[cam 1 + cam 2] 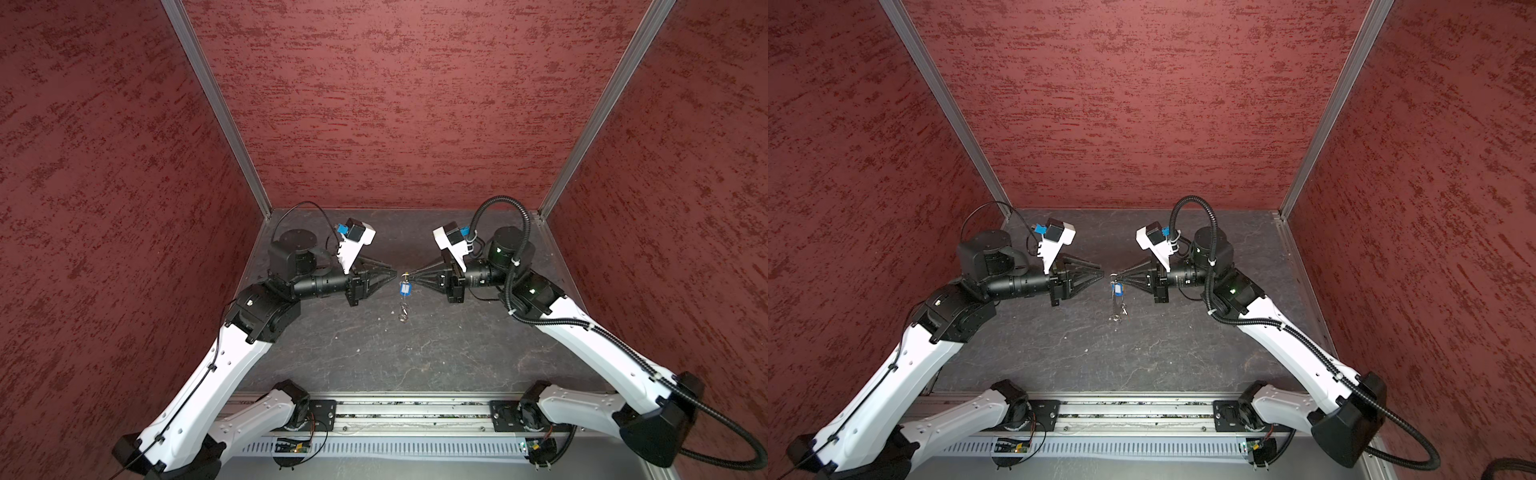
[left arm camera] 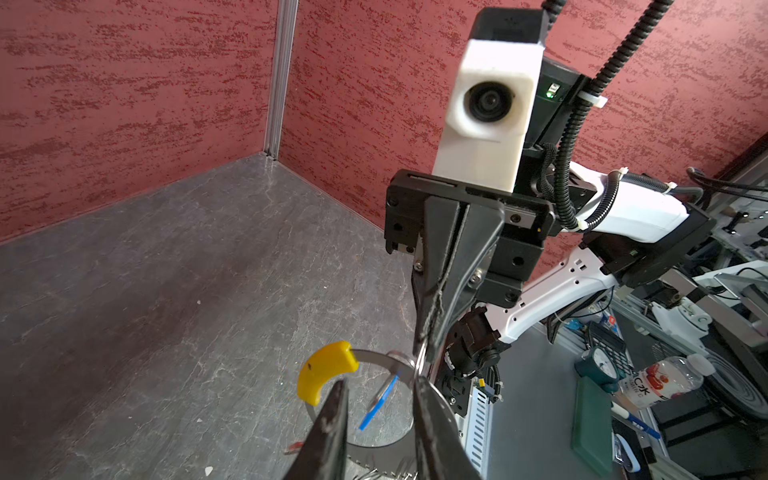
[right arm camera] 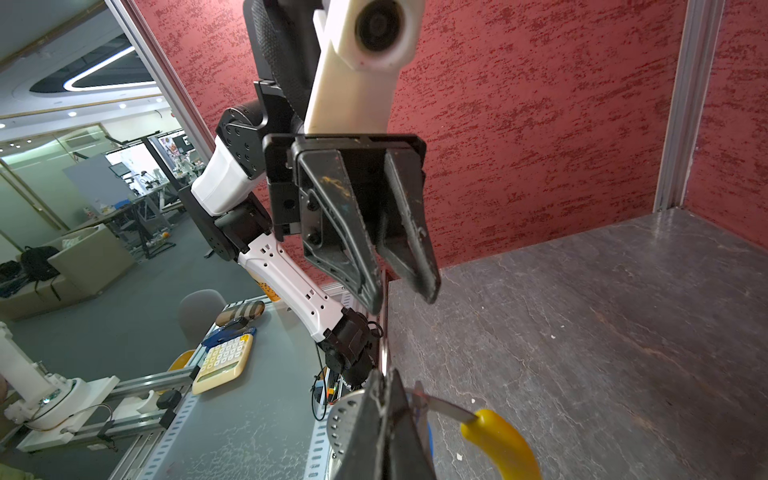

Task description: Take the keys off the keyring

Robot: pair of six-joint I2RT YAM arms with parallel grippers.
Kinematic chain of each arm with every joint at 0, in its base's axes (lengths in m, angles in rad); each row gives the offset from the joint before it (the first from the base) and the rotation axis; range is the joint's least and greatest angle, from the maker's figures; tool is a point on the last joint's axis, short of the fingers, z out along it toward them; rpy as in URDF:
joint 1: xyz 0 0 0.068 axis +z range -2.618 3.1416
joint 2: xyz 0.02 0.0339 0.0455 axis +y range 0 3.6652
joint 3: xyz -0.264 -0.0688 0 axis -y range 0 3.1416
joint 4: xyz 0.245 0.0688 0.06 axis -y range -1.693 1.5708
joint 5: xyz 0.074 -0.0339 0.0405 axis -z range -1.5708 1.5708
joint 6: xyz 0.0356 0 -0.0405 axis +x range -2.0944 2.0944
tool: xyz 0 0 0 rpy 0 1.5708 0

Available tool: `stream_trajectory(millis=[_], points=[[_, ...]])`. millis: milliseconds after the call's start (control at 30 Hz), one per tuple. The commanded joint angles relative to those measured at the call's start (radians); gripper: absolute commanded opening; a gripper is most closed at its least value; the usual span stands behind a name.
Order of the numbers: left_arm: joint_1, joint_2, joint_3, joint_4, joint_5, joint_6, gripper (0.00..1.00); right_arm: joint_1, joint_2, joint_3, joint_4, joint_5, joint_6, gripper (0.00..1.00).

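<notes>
The robot's right gripper is pinching the keyring's upper edge (image 2: 420, 365), above its holed strip (image 3: 344, 419), so next the left gripper takes hold of that edge first, before the right gripper goes for the blue piece hanging on the ring.
The keyring (image 2: 374, 356), a thin silvery loop with a curved yellow segment (image 2: 328, 370), hangs from my right gripper (image 3: 384, 376), which is shut on the loop's upper edge. A blue-tagged key (image 1: 404, 287) dangles inside the loop just below those jaws, edge-on in the left wrist view. Small silvery rings and keys (image 1: 403, 313) hang at the loop's low end well above the table. My left gripper (image 1: 395, 275) faces the right one tip to tip, a short gap away. It is open, with nothing between its fingers (image 2: 332, 432). A sliver of red (image 2: 293, 446) shows beside the loop.
Red textured walls (image 1: 374, 104) close in the dark stone-patterned tabletop (image 1: 415, 353) on three sides. An aluminium rail (image 1: 395, 411) runs along the front edge between the arm bases. A yellow calculator (image 3: 222, 363) lies outside the cell.
</notes>
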State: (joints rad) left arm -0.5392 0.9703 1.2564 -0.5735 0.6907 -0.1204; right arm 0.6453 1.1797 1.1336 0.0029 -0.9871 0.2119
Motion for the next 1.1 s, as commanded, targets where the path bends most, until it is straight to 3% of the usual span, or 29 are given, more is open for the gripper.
stream_trajectory(millis=[0, 267, 1067], points=[[0.004, -0.003, -0.014, 0.065, 0.088, -0.038, 0.29, 0.004, -0.022, -0.009, 0.061, -0.024, 0.007, 0.00], [0.006, 0.003, -0.019, 0.093, 0.142, -0.062, 0.24, 0.005, -0.002, -0.009, 0.089, -0.024, 0.019, 0.00], [-0.005, 0.015, -0.026, 0.084, 0.132, -0.056, 0.18, 0.019, 0.022, 0.014, 0.117, -0.023, 0.030, 0.00]])
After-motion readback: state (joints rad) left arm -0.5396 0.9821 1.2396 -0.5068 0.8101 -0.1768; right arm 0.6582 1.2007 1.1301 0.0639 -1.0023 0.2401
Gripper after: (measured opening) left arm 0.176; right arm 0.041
